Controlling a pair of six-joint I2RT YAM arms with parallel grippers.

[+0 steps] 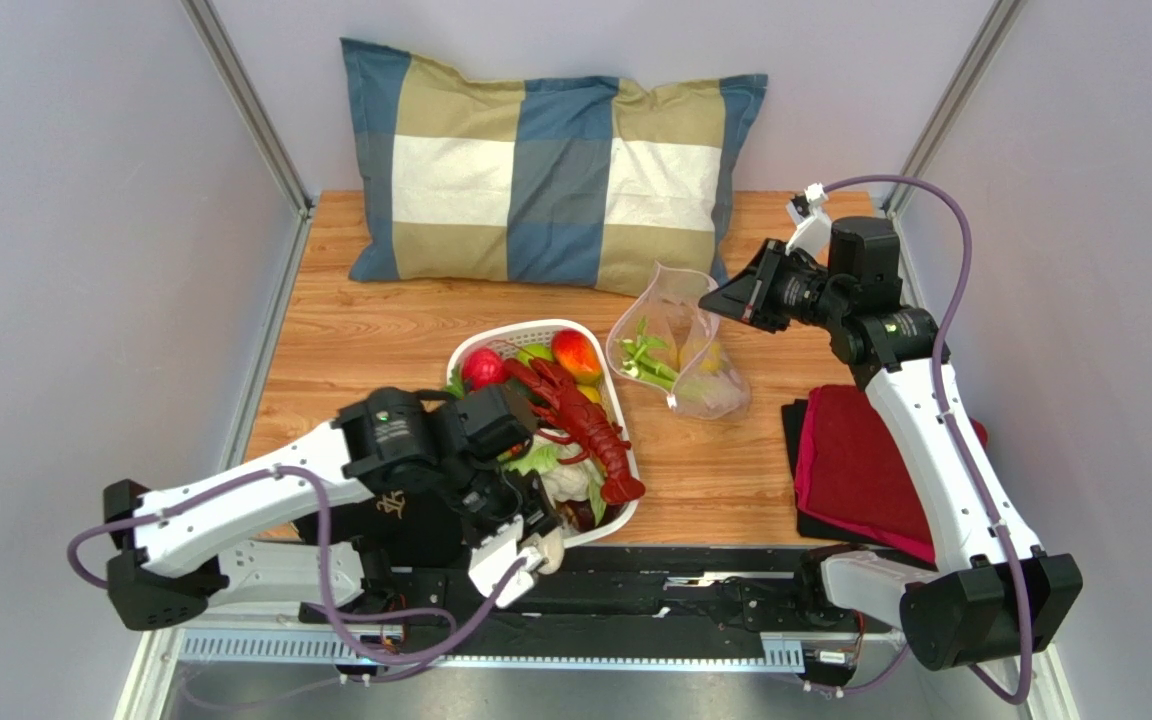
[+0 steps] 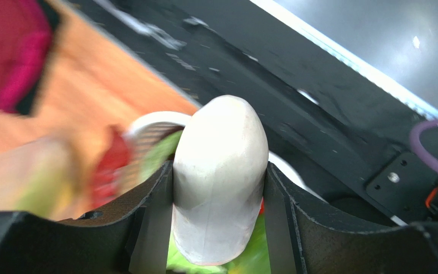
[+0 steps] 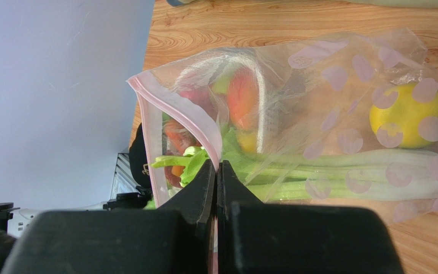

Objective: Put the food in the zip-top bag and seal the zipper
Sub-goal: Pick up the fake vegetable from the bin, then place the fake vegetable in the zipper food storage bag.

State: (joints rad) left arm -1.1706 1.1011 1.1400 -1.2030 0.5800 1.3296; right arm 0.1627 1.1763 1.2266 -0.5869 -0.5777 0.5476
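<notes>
My right gripper is holding the bag's opening (image 1: 654, 333) open toward the basket. My left gripper should keep bringing the white piece over and let it go inside (image 1: 687, 357).
The clear zip-top bag (image 1: 683, 360) lies right of the basket with its mouth lifted. Inside it are a long green-and-white stalk (image 3: 347, 174) and a yellow-green fruit (image 3: 410, 114). My right gripper (image 1: 708, 302) is shut on the bag's pinkish zipper strip (image 3: 173, 105), pinching one lip of the open mouth (image 3: 217, 171). My left gripper (image 1: 537, 552) is at the basket's near edge, shut on a white rounded toy food piece (image 2: 218, 182). The white slotted basket (image 1: 537, 333) holds a red lobster-like toy (image 1: 590, 428), a red fruit (image 1: 482, 368), a peach-coloured fruit (image 1: 578, 354) and green leaves.
A blue-and-tan checked pillow (image 1: 537, 165) lies along the table's back. A folded red cloth (image 1: 868, 458) on a dark mat lies at the right, under the right arm. Grey walls close in both sides. The black base rail runs along the near edge.
</notes>
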